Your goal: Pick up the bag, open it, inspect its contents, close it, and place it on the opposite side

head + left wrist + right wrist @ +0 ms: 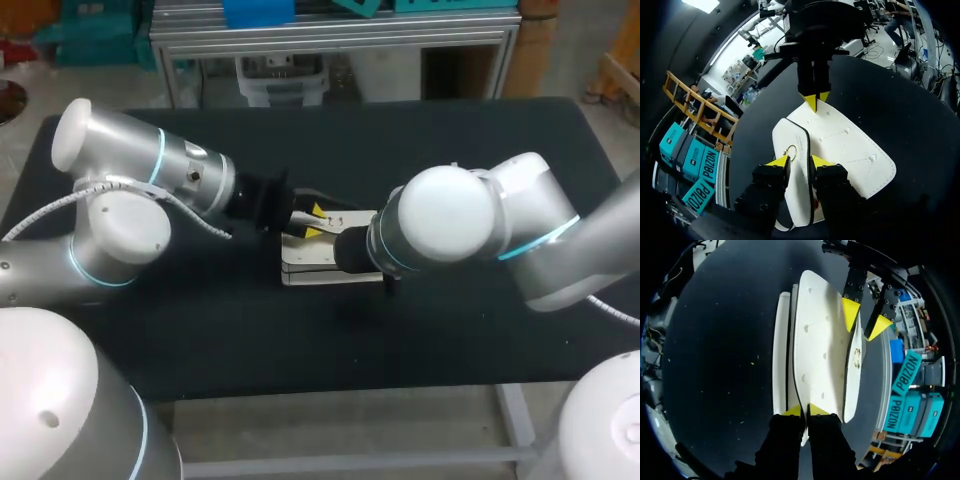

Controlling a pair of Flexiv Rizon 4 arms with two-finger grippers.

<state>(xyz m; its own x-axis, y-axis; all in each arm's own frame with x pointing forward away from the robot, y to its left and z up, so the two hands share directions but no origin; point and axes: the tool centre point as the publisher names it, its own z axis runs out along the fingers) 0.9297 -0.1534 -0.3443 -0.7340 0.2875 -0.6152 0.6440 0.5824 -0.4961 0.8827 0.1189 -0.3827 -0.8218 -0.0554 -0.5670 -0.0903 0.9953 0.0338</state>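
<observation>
I am going to lift the black-edged flap (794,172), and it will swing up like a stiff lid, because it stands off the white panel with a straight edge (809,155).
A flat white bag (315,262) lies in the middle of the black table. My left gripper (316,221) is at its left end. In the left wrist view its fingers stand open (799,161) astride the black-edged flap, close to a small metal ring (791,150). My right gripper (805,411) is shut on the opposite edge of the bag (820,340), its yellow tips pinched on the white panel. The left wrist view shows that grip at the bag's far end (815,99). In the head view my right arm's wrist hides its fingers.
The black table (480,340) extends well beyond the bag on every side. My two arms meet over its middle, the right forearm lying across the bag's right half. Nothing else stands on the table.
</observation>
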